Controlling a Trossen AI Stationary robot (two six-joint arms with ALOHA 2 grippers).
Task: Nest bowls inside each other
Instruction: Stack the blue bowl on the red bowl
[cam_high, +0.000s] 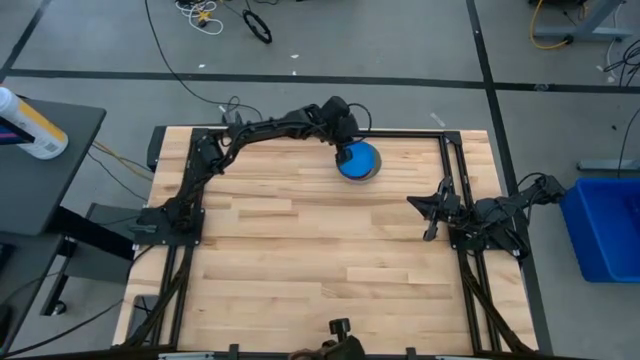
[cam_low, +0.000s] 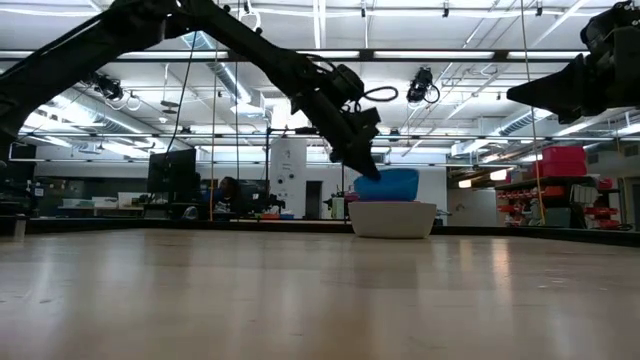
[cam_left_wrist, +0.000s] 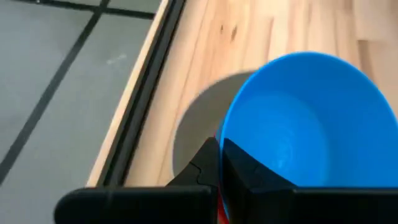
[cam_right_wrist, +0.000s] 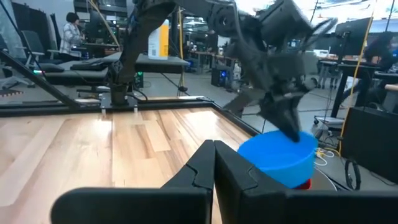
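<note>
The blue bowl is slanting over the grey bowl, so next my left gripper lets go of the blue bowl's rim (cam_left_wrist: 225, 121), then closes and pushes that rim down level.
A blue bowl (cam_high: 360, 159) sits tilted over a grey bowl (cam_low: 393, 219) that stands on its base near the table's far edge, right of the middle. A sliver of a red bowl (cam_right_wrist: 302, 183) shows under the blue one, inside the grey one. My left gripper (cam_low: 362, 166) reaches in from the left and is shut on the blue bowl (cam_left_wrist: 305, 118). My right gripper (cam_high: 426, 208) waits shut at the table's right side, touching nothing. My left gripper pinches the blue bowl's rim (cam_left_wrist: 225, 138) on its left side, one finger inside the bowl and one outside. The fingers slant down from the table's far left. The bowl is tilted over the grey bowl's mouth; whether it rests on the bowls below, I cannot tell.
Bare wooden tabletop (cam_high: 300, 250) spreads from the bowls toward the near edge. A black frame rail (cam_left_wrist: 140, 106) runs along the table's far edge close behind the bowls. A blue bin (cam_high: 608, 225) stands on the floor to the right.
</note>
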